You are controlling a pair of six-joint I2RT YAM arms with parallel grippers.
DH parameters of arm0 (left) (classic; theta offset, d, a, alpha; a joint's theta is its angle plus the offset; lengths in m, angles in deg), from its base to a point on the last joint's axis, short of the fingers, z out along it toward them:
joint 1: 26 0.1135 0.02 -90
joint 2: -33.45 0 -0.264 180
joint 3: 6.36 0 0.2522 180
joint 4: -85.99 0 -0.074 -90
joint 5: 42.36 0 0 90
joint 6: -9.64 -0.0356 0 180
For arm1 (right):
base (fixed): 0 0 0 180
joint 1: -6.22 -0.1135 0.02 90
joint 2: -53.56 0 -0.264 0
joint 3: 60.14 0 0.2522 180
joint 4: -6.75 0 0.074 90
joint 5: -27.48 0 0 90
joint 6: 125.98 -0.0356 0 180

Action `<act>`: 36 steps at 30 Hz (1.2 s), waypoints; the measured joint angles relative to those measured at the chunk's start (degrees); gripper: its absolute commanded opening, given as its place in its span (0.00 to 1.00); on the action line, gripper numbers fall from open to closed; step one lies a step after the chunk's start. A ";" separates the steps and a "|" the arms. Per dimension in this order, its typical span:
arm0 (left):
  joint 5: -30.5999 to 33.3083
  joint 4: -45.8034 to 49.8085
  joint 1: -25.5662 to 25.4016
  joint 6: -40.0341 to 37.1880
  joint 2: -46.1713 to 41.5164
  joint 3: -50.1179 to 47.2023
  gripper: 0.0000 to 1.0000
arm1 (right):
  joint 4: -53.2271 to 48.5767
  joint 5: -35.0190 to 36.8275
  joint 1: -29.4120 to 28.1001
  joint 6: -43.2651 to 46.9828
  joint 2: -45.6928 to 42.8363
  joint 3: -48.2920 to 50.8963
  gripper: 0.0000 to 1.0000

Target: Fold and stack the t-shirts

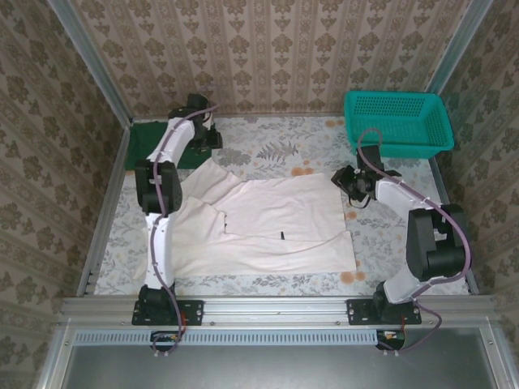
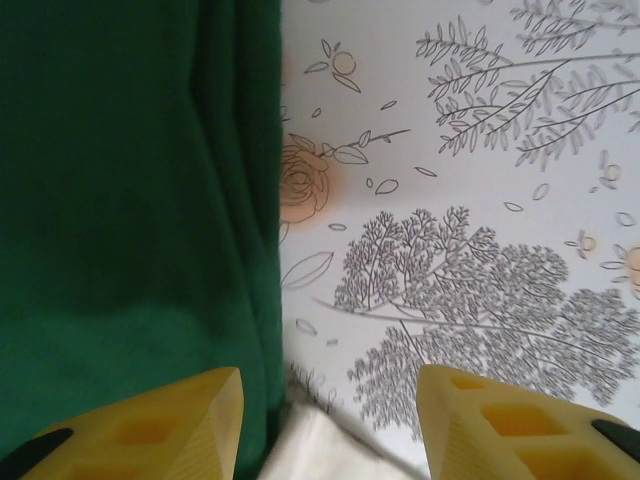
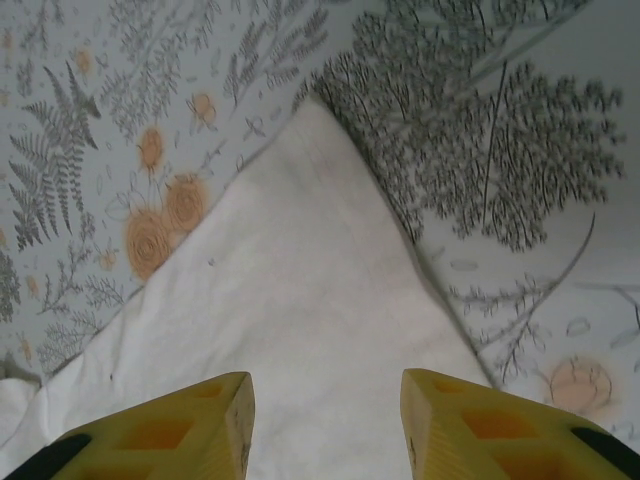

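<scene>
The off-white t-shirt's far corner (image 2: 318, 434) points up between the left gripper's open fingers, so the robot should keep lowering that gripper until the fingers can close on that corner (image 1: 210, 163).
The off-white t-shirt (image 1: 268, 223) lies spread flat mid-table, partly folded, with a small dark tag mark. The dark green t-shirt (image 1: 146, 142) lies folded at the back left corner. My left gripper (image 1: 212, 134) hovers at the white shirt's far left corner, beside the green one. In the left wrist view that gripper (image 2: 330, 425) is open, with green cloth (image 2: 120, 200) on the left and a white corner (image 2: 320, 450) below. My right gripper (image 1: 345, 182) hangs over the shirt's far right corner. There too the right gripper (image 3: 325, 420) is open, above the white cloth (image 3: 300, 300) and holding nothing.
A teal mesh basket (image 1: 397, 121) stands at the back right. The floral tablecloth (image 1: 276, 150) covers the table. Metal frame rails (image 1: 105, 203) and patterned walls close in the left, right and back sides.
</scene>
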 measured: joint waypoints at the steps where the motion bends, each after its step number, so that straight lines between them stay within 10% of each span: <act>1: -0.42 0.57 0.02 -0.70 1.18 1.16 0.50 | 0.02 -0.11 0.28 0.44 0.28 -0.59 0.44; 18: -1.95 3.45 -0.02 -6.16 0.70 -3.63 0.48 | 1.64 -3.72 1.36 1.66 4.35 -1.64 0.44; 36: -2.19 3.65 -0.04 -7.74 -0.20 -3.91 0.04 | 0.35 -1.90 1.99 7.91 12.94 -10.03 0.36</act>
